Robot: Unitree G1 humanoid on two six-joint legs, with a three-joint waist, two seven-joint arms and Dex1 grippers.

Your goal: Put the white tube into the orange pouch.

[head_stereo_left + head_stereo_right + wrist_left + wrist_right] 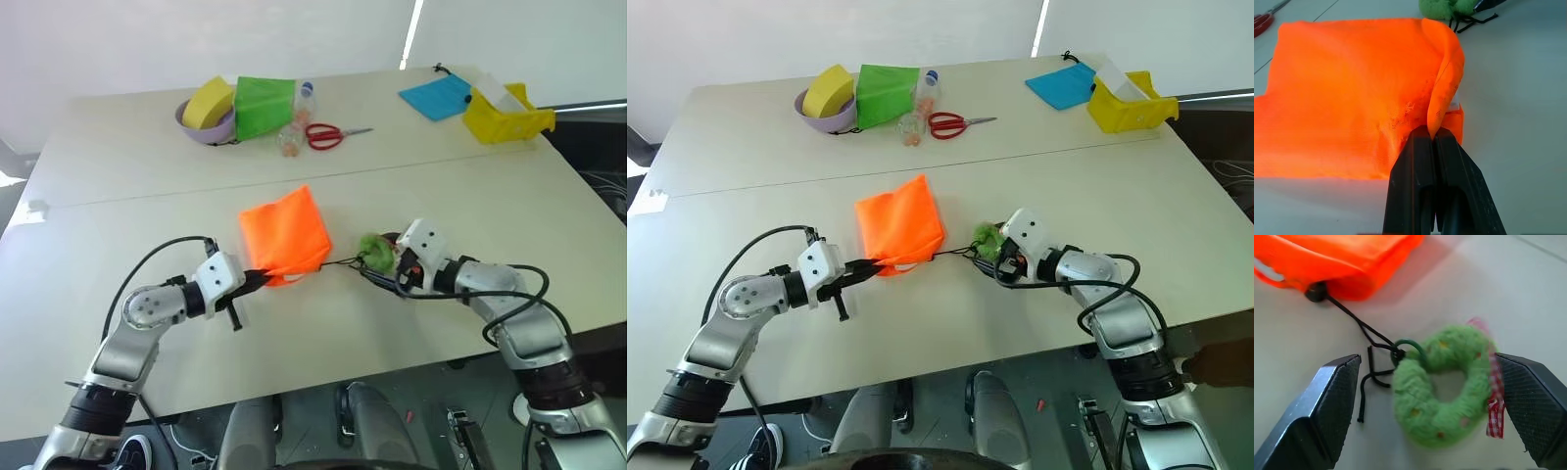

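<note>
The orange pouch's opening [299, 273] should draw closed when I pull the green fuzzy ring, because the pouch's black cord runs through the bead [1316, 292] there.
The orange pouch [284, 233] lies flat in the middle of the table. My left gripper [257, 278] is shut on its near edge, and in the left wrist view the fabric is pinched between the black fingertips [1422, 142]. A thin black cord [1359, 325] runs from the pouch to a green fuzzy ring tuft [1420, 416]. My right gripper [377, 266] stands open with one finger on each side of that tuft. A sliver of white [1454, 103] shows at the pouch's mouth. I cannot tell whether it is the white tube, which is otherwise hidden.
Along the far edge stand a purple bowl [201, 132] holding a yellow sponge, a green pouch [263, 106], a small clear bottle [304, 98], red scissors [328, 135], a blue pouch [436, 98] and a yellow bin [505, 116]. A seam crosses the table behind the orange pouch.
</note>
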